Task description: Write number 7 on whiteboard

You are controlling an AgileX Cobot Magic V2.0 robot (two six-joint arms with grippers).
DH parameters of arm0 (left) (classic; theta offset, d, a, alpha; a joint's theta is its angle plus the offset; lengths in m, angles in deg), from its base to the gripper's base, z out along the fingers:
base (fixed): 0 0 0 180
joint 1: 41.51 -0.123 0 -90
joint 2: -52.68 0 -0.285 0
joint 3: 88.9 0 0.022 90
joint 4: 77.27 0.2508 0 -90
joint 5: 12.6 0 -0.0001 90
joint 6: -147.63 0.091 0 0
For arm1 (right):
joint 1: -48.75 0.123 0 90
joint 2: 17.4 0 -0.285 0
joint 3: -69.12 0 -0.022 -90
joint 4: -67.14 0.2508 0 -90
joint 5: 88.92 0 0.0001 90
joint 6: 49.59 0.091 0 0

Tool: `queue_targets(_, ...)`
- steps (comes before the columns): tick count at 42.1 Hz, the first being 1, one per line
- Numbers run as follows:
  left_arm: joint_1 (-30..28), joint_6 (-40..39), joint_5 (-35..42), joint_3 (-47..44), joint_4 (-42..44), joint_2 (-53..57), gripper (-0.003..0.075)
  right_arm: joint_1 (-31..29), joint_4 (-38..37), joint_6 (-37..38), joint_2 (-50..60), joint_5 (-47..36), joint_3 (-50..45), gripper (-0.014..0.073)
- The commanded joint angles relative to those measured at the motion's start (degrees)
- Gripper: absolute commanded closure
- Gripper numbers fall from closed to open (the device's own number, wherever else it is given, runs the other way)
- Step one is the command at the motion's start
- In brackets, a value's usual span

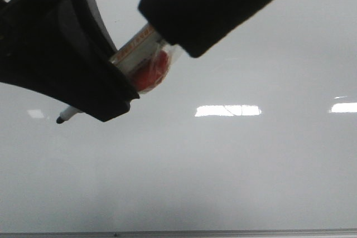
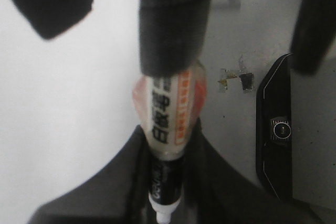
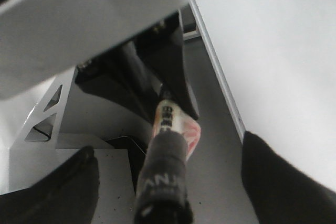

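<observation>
My right gripper should grab the black rear end (image 3: 164, 182) and my left gripper should move away before writing, because my left gripper covers the marker (image 1: 69, 113) near its tip.
The whiteboard (image 1: 223, 165) fills the front view, glossy pale grey. No number 7 or other marker line shows on it. My left gripper (image 1: 120, 82) is shut on a marker (image 1: 146, 59) with a white printed label and a red wrap. Its black tip (image 1: 60, 119) pokes out below the gripper, over the board. In the left wrist view the marker (image 2: 168, 114) runs up from the shut jaws of my left gripper (image 2: 168, 182) into a thick black rear end (image 2: 173, 19). My right gripper (image 3: 168, 192) is open, its fingers (image 3: 58, 192) wide on either side of that black end (image 3: 163, 177).
Bright rectangular glare patches (image 1: 227, 110) lie on the board. Its thin grey frame edge (image 1: 223, 232) runs along the bottom. Beside the board, a black device with a round button (image 2: 281, 129) and tape scraps (image 2: 236, 77) lie on a grey surface. A white bracket (image 3: 47, 114) stands nearby.
</observation>
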Motion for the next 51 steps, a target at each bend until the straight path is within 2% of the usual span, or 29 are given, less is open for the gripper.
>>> queue_targets(1,0.4,0.0,3.9,1.9,-0.7,1.6,0.0741,0.7,2.6,-1.2,-1.2,-2.4,3.0,0.0014)
queue_targets(4,0.4,0.0,4.2,1.9,-0.7,1.6,0.0741,0.7,2.7,-1.3,-2.3,-2.4,3.4,0.0032)
queue_targets(6,0.4,0.0,4.2,1.9,-0.7,1.6,0.0741,0.7,2.7,-1.4,-2.5,-2.7,3.4,0.0074)
queue_targets(15,0.4,0.0,5.4,1.9,-0.7,1.6,0.0739,0.7,2.9,-1.4,-2.7,-1.9,3.4,0.0425)
queue_targets(19,0.4,0.0,6.9,1.9,-0.2,1.6,0.0692,0.7,2.9,-1.4,-2.7,-0.8,3.4,0.0594)
queue_targets(22,0.4,0.0,7.1,1.9,0.2,1.7,0.0590,0.7,2.9,-1.4,-2.7,-0.4,3.4,0.0669)
queue_targets(28,0.4,-0.2,6.1,1.9,0.2,1.8,0.0139,0.2,2.8,-1.5,-2.7,-1.0,3.4,0.0662)
queue_targets(30,0.4,-0.2,5.8,1.9,0.2,2.1,0.0060,-0.3,2.8,-1.5,-2.7,-1.3,3.4,0.0662)
queue_targets(32,0.4,-0.2,5.1,1.6,0.2,2.6,0.0034,-1.0,2.6,-1.5,-2.7,-1.4,3.4,0.0662)
queue_targets(35,0.4,-0.4,3.5,1.2,0.2,3.9,0.0066,-2.8,2.5,-1.5,-2.7,-1.2,3.4,0.0662)
queue_targets(39,0.4,-0.7,1.9,-0.4,0.2,6.8,0.0152,-6.0,2.5,-1.5,-2.7,-0.8,3.4,0.0662)
queue_targets(51,0.4,-6.9,1.4,-10.5,-0.2,23.4,0.0566,-15.1,2.5,-1.5,-2.7,-5.2,3.4,0.0662)
